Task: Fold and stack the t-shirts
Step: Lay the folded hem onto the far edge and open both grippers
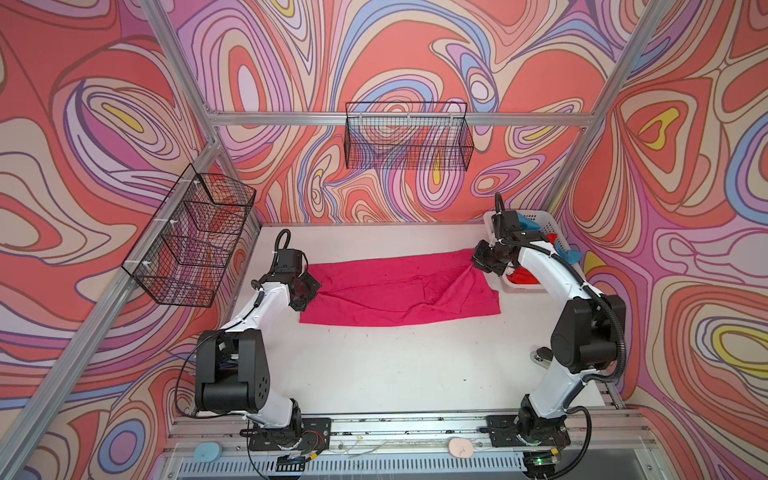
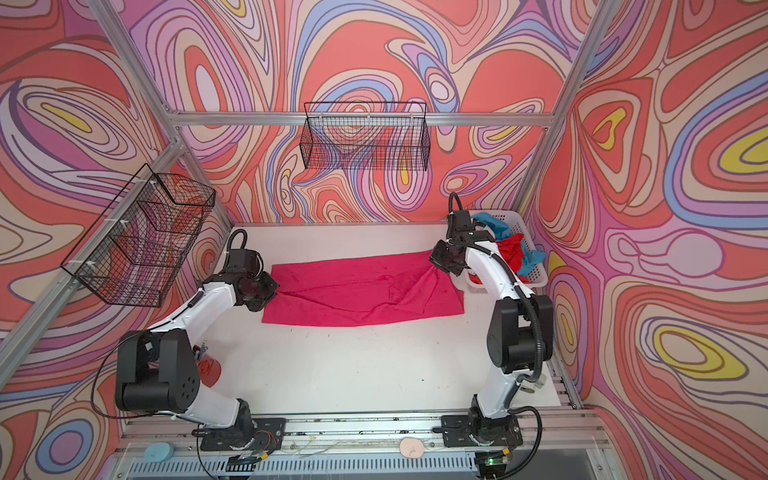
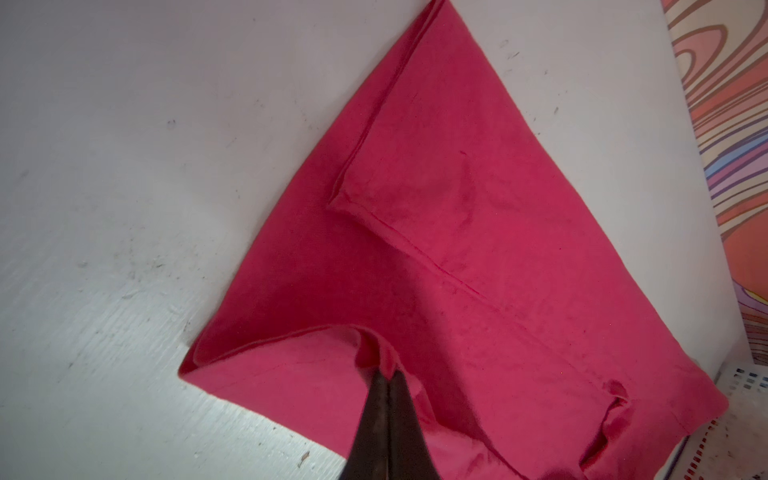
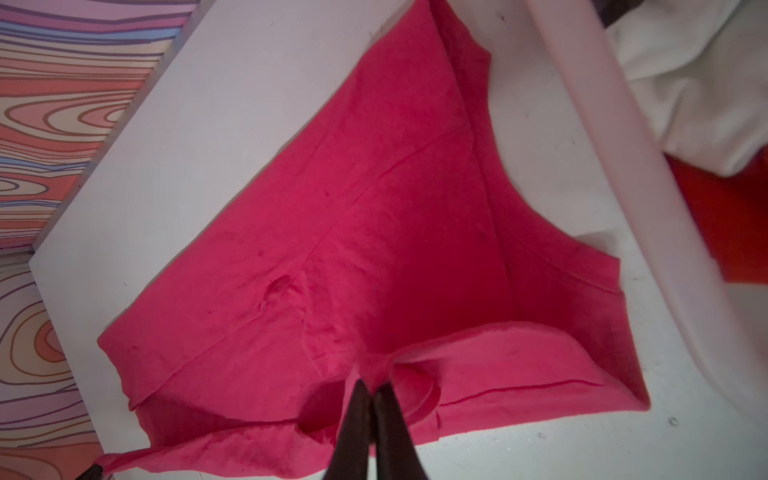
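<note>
The pinched pink cloth is over the shirt's flat far half [image 1: 442, 261], so my right gripper keeps going toward the shirt's far corner [image 4: 425, 20] and lets go of the cloth there.
A large magenta-pink t-shirt [image 1: 395, 291] [image 2: 361, 291] lies folded into a long band across the white table in both top views. My left gripper [image 1: 309, 293] [image 3: 386, 374] is at the shirt's left end, shut on a pinched-up fold of pink cloth. My right gripper [image 1: 474, 268] [image 4: 372, 384] is near the right end, shut on the pink cloth and holding up a fold of its near side. More t-shirts sit in a white basket [image 2: 536, 276] behind the right arm: a red one [image 2: 511, 249], a teal-blue one [image 2: 494, 222] and a white one [image 4: 698, 83].
A black wire basket [image 1: 409, 137] hangs on the back wall and another [image 1: 191, 241] on the left wall. The white table [image 1: 395, 374] stretches from the shirt to the front rail, where a blue pad [image 1: 208, 451] and a peach pad [image 1: 461, 446] lie.
</note>
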Tool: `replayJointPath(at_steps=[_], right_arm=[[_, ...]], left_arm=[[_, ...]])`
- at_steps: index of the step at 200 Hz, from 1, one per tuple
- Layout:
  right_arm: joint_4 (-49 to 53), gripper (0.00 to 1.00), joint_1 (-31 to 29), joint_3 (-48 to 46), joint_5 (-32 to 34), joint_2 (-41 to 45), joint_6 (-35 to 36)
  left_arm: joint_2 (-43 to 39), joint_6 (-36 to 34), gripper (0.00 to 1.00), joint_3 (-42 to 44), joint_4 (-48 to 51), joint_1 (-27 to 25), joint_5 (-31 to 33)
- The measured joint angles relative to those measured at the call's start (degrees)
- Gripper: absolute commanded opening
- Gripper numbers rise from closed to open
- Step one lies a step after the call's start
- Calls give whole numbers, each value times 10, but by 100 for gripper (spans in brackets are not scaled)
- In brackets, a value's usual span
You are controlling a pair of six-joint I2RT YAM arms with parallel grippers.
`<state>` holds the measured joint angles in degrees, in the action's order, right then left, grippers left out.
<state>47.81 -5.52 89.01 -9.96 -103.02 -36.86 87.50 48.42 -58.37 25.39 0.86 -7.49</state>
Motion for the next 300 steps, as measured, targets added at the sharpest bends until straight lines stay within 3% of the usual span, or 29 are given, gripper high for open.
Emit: replayJointPath(at_steps=[170,300], right_arm=[[-12,0,40,48,0,-40,23],[-50,0,40,64,6,-107,27]], left_arm=[[-57,-28,0,90,-114,7,26],[28,-54,0,57,-129,8,55]])
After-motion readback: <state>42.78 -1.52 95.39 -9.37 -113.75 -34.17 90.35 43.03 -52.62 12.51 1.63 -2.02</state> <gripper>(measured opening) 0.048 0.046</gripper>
